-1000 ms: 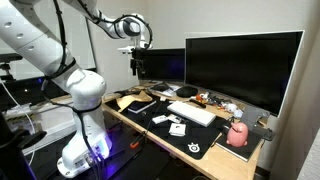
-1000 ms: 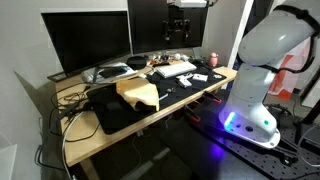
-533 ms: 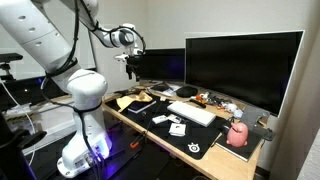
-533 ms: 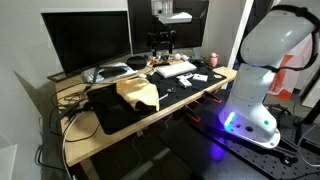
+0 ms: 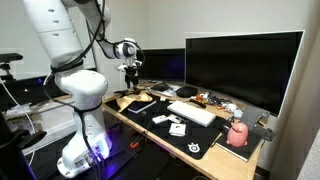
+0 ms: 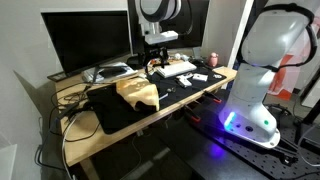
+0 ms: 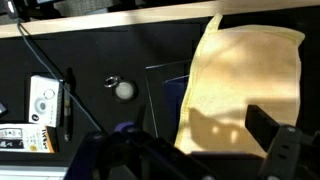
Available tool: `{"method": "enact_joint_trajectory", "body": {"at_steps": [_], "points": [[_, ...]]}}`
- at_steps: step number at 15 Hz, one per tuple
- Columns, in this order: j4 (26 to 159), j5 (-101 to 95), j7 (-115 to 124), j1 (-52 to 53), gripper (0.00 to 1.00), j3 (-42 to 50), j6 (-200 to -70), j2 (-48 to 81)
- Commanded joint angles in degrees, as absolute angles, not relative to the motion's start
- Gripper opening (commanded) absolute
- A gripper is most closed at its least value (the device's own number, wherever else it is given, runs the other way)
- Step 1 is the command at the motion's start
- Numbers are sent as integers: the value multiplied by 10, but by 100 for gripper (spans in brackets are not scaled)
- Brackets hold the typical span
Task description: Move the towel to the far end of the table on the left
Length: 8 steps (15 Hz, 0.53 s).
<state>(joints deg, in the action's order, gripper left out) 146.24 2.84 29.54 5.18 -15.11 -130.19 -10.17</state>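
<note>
My gripper goes on down toward the towel's middle (image 7: 238, 98) until its spread fingers meet the cloth before it closes, as the towel (image 6: 138, 93) lies uncovered below them.
The towel (image 5: 133, 100) is a yellow-tan cloth lying crumpled on the black desk mat near one end of the table; it also shows in the other exterior view (image 6: 138, 92). In the wrist view the towel (image 7: 245, 80) lies flat right below the camera, with a shadow on it. My gripper (image 5: 130, 78) hangs above the towel, apart from it, and shows too in the other exterior view (image 6: 152, 62). In the wrist view the gripper (image 7: 190, 150) has its dark fingers spread wide, open and empty.
Two large monitors (image 5: 243, 65) stand along the back of the wooden table (image 6: 110, 133). A white keyboard (image 5: 192, 113), small boxes (image 7: 42, 100) and cables (image 6: 75, 100) lie on the mat around the towel, and a pink figurine (image 5: 238, 133) stands at the other end of the table.
The arm has moved a little way toward the towel and come down, from higher up to just above the towel. The towel has not moved.
</note>
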Motion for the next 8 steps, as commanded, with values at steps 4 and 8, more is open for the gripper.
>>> {"method": "enact_joint_trajectory", "body": {"at_steps": [4,8], "points": [[1383,-33,356,81,100,-144,-1327,25],[1354,-62,380,108,100,-134,-1327,68]]}}
